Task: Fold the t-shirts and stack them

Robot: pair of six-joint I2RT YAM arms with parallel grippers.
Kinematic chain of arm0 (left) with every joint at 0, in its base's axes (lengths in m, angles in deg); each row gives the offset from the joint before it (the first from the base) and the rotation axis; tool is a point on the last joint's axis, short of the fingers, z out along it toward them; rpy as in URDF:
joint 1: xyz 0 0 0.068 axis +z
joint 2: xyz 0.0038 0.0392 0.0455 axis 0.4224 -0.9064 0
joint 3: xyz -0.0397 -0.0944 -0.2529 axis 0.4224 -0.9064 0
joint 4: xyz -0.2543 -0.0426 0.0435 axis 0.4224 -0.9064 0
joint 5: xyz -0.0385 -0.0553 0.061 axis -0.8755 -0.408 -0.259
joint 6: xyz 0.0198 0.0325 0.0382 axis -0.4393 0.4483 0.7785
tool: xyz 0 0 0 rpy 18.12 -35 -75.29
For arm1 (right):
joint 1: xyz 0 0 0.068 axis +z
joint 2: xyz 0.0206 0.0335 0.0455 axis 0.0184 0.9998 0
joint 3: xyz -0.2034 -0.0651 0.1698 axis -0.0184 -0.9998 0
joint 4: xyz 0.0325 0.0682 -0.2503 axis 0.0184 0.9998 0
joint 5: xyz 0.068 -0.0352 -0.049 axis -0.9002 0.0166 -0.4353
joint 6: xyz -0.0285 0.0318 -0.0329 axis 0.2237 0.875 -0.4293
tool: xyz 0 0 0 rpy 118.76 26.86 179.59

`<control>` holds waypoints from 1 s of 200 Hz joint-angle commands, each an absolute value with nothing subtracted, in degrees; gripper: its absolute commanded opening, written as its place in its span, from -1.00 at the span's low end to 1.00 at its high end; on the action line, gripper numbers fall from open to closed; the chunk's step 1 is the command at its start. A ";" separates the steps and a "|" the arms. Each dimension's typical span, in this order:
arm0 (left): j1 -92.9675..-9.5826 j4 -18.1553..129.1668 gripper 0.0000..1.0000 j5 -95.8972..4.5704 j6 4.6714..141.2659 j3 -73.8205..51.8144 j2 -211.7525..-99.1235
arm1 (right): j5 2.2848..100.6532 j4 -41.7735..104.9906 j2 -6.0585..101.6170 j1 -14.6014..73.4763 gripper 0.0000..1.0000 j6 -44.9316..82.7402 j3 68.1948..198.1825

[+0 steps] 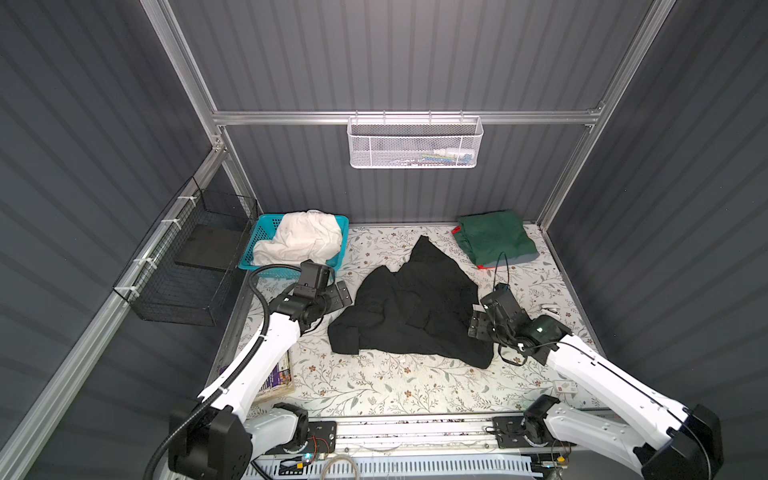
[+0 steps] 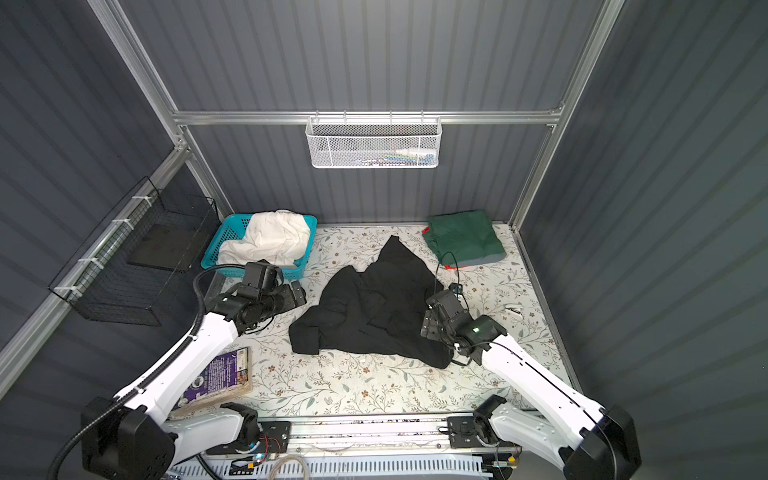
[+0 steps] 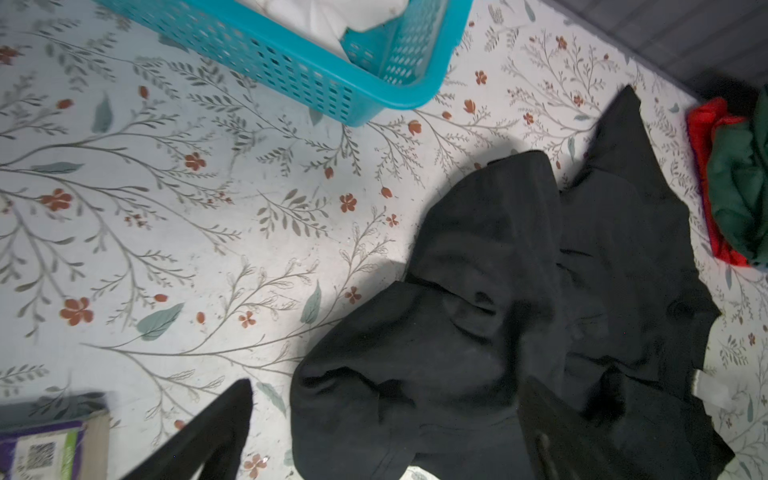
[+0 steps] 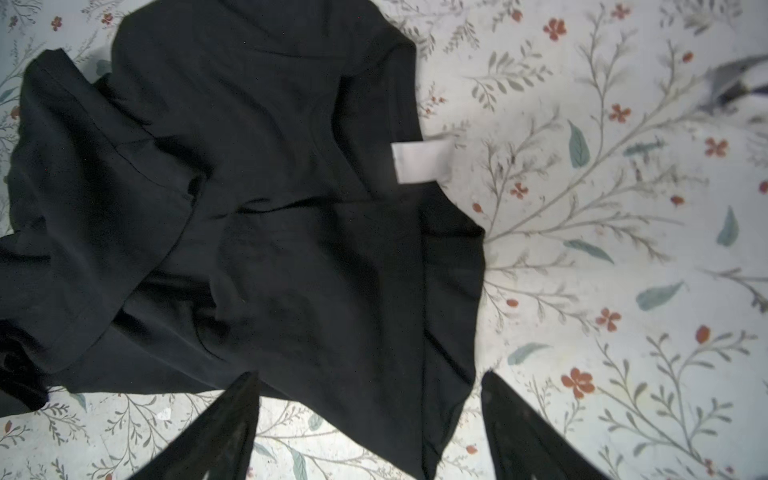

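The flap's edge (image 4: 364, 200) cuts off the neckline's curve, so the black t-shirt's loose flap (image 4: 328, 276) should show the rest of the neckline when I pull it back.
A black t-shirt (image 1: 411, 307) (image 2: 370, 311) lies crumpled in the middle of the flowered table, its white label (image 4: 419, 160) at one edge. My left gripper (image 1: 343, 295) (image 3: 386, 395) hovers open just off the shirt's left side. My right gripper (image 1: 478, 322) (image 4: 370, 378) stands open over the shirt's right edge, with cloth lying below between the spread fingers but not pinched. A folded dark green t-shirt (image 1: 494, 241) tops a pile at the back right, with grey (image 1: 519, 259) and red (image 3: 706, 124) cloth showing under it. A cream-white t-shirt (image 1: 303, 237) is bunched in the basket.
The turquoise lattice basket (image 1: 282, 270) stands at the back left. A black wire crate (image 1: 178, 286) hangs on the left wall and a white mesh basket (image 1: 415, 143) on the back rail. A purple packet (image 2: 220, 378) lies front left. Small white bits (image 1: 550, 308) lie at the right.
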State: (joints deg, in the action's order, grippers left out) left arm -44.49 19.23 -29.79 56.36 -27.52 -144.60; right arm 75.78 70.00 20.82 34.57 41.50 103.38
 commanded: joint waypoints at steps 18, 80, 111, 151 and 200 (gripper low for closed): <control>-51.16 24.40 0.99 -34.30 61.68 -21.74 -154.19 | 61.66 60.79 31.38 27.34 0.54 37.50 106.88; -59.14 31.10 0.99 -38.89 60.83 -16.37 -166.41 | 50.74 51.00 45.31 23.77 0.23 36.61 107.45; -60.93 31.84 0.99 -40.32 61.59 -13.15 -171.17 | 51.26 50.57 50.95 23.99 0.16 34.45 107.19; -61.28 32.19 0.99 -41.04 62.12 -10.60 -175.25 | 49.54 49.46 53.52 24.43 -0.21 32.07 107.96; -61.33 30.14 0.99 -40.15 63.41 -6.81 -179.16 | 51.32 50.91 48.96 24.96 -1.00 30.91 106.39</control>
State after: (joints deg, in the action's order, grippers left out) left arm -61.24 31.84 -40.19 61.33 -10.01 -177.61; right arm 50.34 49.96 52.84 24.47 32.01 106.90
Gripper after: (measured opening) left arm 0.996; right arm 0.046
